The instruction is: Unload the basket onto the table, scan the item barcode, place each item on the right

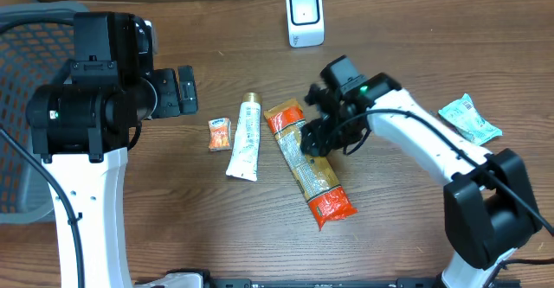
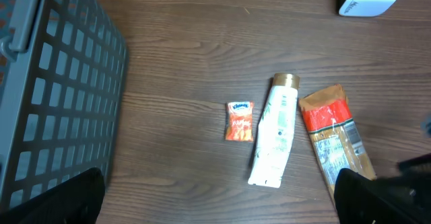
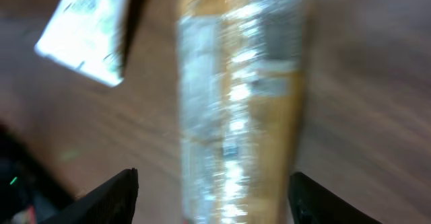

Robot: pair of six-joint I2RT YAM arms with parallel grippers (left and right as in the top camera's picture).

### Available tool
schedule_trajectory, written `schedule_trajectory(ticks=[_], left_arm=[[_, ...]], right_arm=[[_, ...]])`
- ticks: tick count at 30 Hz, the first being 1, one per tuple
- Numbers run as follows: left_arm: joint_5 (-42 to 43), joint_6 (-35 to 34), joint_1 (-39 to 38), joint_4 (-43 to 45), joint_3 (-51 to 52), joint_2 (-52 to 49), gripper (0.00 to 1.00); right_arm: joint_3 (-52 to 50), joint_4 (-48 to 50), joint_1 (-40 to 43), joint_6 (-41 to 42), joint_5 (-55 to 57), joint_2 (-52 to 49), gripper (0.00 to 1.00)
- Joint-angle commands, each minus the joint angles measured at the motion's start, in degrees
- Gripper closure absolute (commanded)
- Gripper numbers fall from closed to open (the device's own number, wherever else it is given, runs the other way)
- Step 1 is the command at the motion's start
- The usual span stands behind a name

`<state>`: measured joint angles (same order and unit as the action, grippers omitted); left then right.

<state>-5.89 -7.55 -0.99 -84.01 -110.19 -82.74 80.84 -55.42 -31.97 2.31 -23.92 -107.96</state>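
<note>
Next, my right gripper swings the packet point(image 1: 318, 181) round to bring the barcode end near, because the barcode point(image 2: 353, 136) is at the orange packet's far end, beyond that gripper's fingers.
A long orange packet point(image 1: 309, 165) with a clear window lies slanted at the table's middle. My right gripper point(image 1: 313, 139) hangs over its middle. In the right wrist view the packet point(image 3: 239, 103) is blurred and runs between the two dark fingers, and the right gripper point(image 3: 212, 183) is open with a gap on each side. No barcode can be made out. The white scanner point(image 1: 305, 17) stands at the back. My left gripper point(image 1: 186, 91) is open above bare wood at the left; in its own view the left gripper point(image 2: 219, 197) holds nothing.
A white tube point(image 1: 245, 138) and a small orange tissue pack point(image 1: 219, 135) lie left of the packet. A grey basket point(image 1: 26, 80) fills the far left. A green-and-white pouch point(image 1: 469, 119) lies at the right edge.
</note>
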Motion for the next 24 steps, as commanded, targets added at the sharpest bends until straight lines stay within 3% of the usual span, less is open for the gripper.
schedule_trajectory(ticks=[1,9,14,19,24], left_arm=[[-0.68,-0.17,0.44,0.22,-0.07,-0.13,0.0],[-0.68,-0.17,0.44,0.2,-0.07,-0.13,0.0],[-0.68,-0.17,0.44,0.2,-0.07,-0.13,0.0],[-0.68,-0.17,0.44,0.2,-0.07,-0.13,0.0],[-0.68,-0.17,0.44,0.2,-0.07,-0.13,0.0]], right_arm=[[-0.98,0.31,-4.26,-0.83,-7.39,0.46,0.27],[-8.37,4.33,-10.73,9.81,-7.87,0.46,0.26],[-13.77,3.21,-10.08,11.45,-7.63,0.46,0.28],[-14.03,-0.66,-6.62,13.7,0.74,0.46,0.32],[-14.03,1.05,2.89,15.32,8.68,0.46,0.29]])
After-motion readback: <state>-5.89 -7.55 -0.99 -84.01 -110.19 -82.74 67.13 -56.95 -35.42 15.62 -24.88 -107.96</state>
